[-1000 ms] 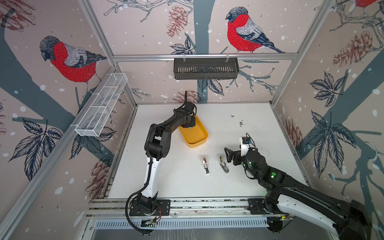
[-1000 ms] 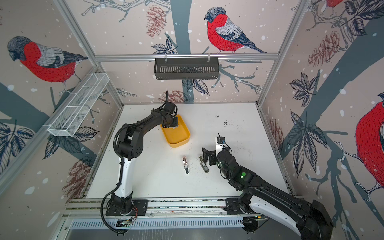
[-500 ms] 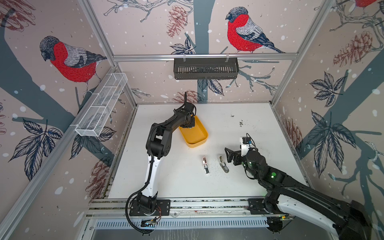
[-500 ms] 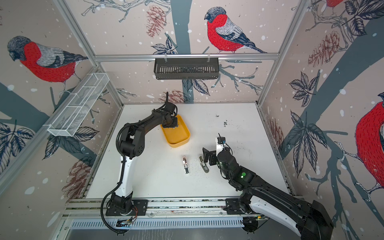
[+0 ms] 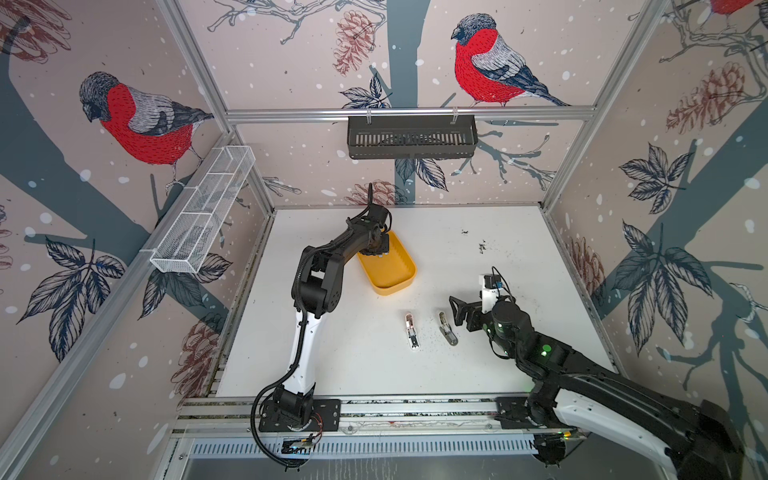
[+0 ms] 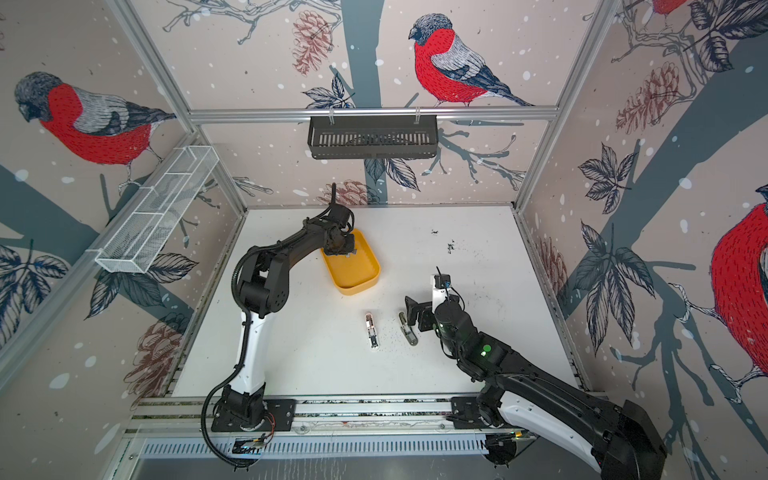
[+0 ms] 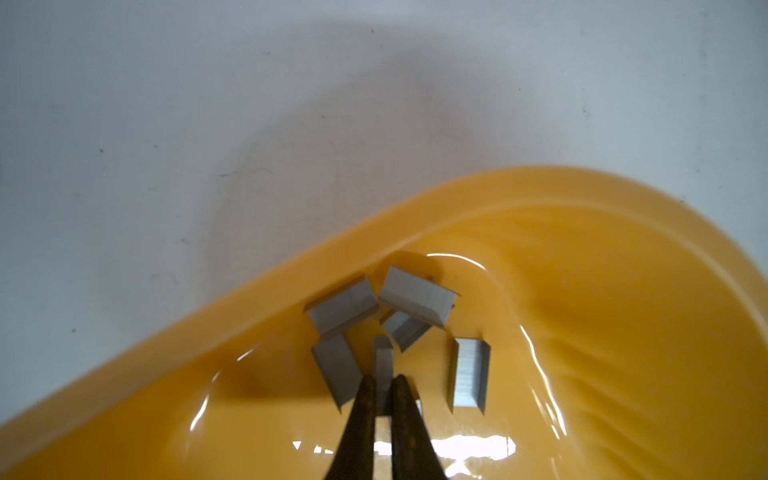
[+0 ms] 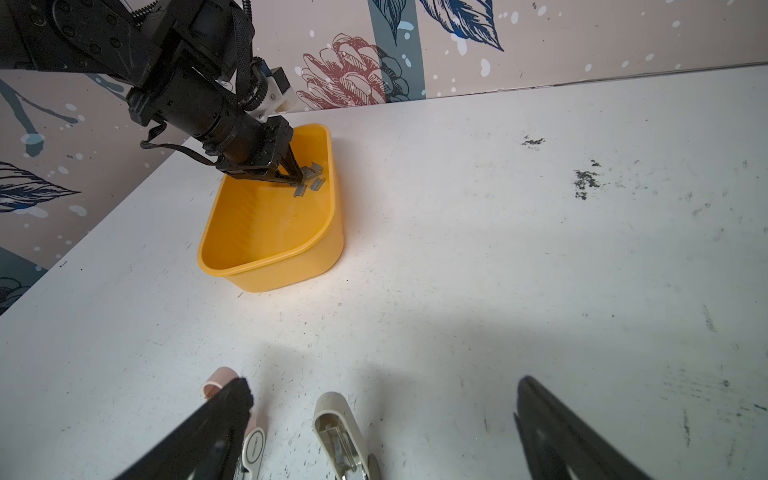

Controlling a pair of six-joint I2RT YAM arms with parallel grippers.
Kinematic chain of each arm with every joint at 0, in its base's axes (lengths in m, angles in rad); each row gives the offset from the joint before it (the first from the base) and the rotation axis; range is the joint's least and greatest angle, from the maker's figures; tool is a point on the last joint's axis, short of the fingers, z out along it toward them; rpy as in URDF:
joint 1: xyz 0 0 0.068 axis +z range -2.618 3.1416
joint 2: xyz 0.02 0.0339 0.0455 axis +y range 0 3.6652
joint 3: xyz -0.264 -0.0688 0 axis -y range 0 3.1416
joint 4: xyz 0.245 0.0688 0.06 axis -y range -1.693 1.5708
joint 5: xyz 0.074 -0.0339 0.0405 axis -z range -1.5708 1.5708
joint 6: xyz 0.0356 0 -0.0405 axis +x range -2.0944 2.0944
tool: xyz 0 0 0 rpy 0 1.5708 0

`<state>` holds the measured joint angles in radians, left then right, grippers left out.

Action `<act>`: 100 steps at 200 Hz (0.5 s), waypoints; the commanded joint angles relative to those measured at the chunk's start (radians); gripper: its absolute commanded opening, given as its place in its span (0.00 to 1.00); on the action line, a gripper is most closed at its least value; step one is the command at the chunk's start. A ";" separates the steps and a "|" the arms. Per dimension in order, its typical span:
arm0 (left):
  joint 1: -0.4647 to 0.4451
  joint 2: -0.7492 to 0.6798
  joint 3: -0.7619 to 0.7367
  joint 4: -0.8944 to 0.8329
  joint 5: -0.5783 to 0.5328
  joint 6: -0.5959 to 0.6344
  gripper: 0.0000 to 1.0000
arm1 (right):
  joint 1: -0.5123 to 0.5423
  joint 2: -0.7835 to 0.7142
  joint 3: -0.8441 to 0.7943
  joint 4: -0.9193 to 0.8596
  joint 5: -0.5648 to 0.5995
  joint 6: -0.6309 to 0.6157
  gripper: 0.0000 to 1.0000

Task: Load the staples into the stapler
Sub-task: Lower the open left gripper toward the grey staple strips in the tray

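Note:
Other staples [image 7: 336,368] are crowded around the upright staple strip [image 7: 383,357] in my left gripper's fingers. I should first let go of the strip, move back and work it free of the pile.
Several grey staples [image 7: 415,297] lie at one end of a yellow tray [image 7: 291,266], which both top views show at mid-table [image 5: 390,289] [image 6: 353,289]. My left gripper [image 7: 384,384] reaches down into the tray [image 5: 379,250] and is shut on one narrow upright staple strip [image 7: 383,359]. Two mini staplers lie open on the table, a pink-white stapler [image 5: 411,330] and a beige stapler [image 5: 446,328] [image 8: 338,428]. My right gripper [image 8: 382,388] hovers wide open just right of the beige stapler [image 5: 459,311], holding nothing.
A black slotted basket [image 5: 411,137] hangs on the back wall. A white wire basket [image 5: 203,208] hangs on the left wall. Dark specks [image 5: 482,247] mark the table's back right. Tiny loose bits [image 5: 430,336] are scattered between the staplers.
The left gripper's jaws have closed onto a staple strip in the tray, with the arm hardly shifting. The right arm has stayed still and open.

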<state>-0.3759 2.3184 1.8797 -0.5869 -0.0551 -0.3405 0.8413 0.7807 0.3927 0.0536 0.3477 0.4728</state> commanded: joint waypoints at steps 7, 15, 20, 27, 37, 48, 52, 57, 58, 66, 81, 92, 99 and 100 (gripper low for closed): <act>0.002 -0.027 0.006 -0.022 -0.006 0.000 0.11 | -0.001 0.000 -0.002 0.025 0.001 0.012 1.00; 0.002 -0.034 0.003 -0.024 -0.006 0.000 0.11 | -0.001 0.001 -0.003 0.025 0.000 0.012 1.00; 0.002 -0.041 0.000 -0.024 -0.006 0.000 0.10 | -0.001 0.001 -0.002 0.025 0.000 0.012 1.00; 0.002 -0.050 -0.005 -0.024 -0.005 0.000 0.11 | -0.001 0.000 -0.002 0.025 0.000 0.014 1.00; 0.002 -0.063 -0.015 -0.022 -0.001 -0.002 0.11 | -0.001 -0.001 -0.002 0.025 0.000 0.015 1.00; 0.002 -0.079 -0.027 -0.020 0.003 -0.003 0.10 | -0.001 0.000 -0.002 0.025 -0.003 0.016 1.00; 0.002 -0.085 -0.030 -0.019 0.005 -0.003 0.10 | -0.001 0.000 -0.002 0.025 -0.004 0.016 1.00; 0.002 -0.093 -0.039 -0.019 0.008 -0.004 0.11 | -0.001 -0.001 -0.002 0.024 -0.005 0.017 1.00; 0.002 -0.094 -0.040 -0.018 0.009 -0.004 0.11 | -0.001 -0.001 -0.003 0.024 -0.005 0.018 1.00; 0.001 -0.110 -0.055 -0.015 0.015 -0.007 0.10 | -0.001 -0.001 -0.002 0.023 -0.008 0.019 1.00; 0.000 -0.149 -0.098 -0.002 0.033 -0.013 0.11 | -0.001 -0.003 -0.002 0.021 -0.012 0.020 1.00; -0.001 -0.187 -0.142 0.013 0.045 -0.021 0.10 | -0.001 -0.004 0.000 0.017 -0.016 0.022 1.00; -0.004 -0.213 -0.174 0.024 0.054 -0.024 0.10 | -0.001 -0.006 0.000 0.014 -0.018 0.020 1.00; -0.004 -0.217 -0.178 0.025 0.055 -0.024 0.10 | -0.001 -0.005 0.001 0.014 -0.018 0.020 1.00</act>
<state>-0.3759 2.1704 1.7653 -0.5800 -0.0357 -0.3435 0.8413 0.7795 0.3920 0.0536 0.3397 0.4767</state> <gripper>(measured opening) 0.105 0.996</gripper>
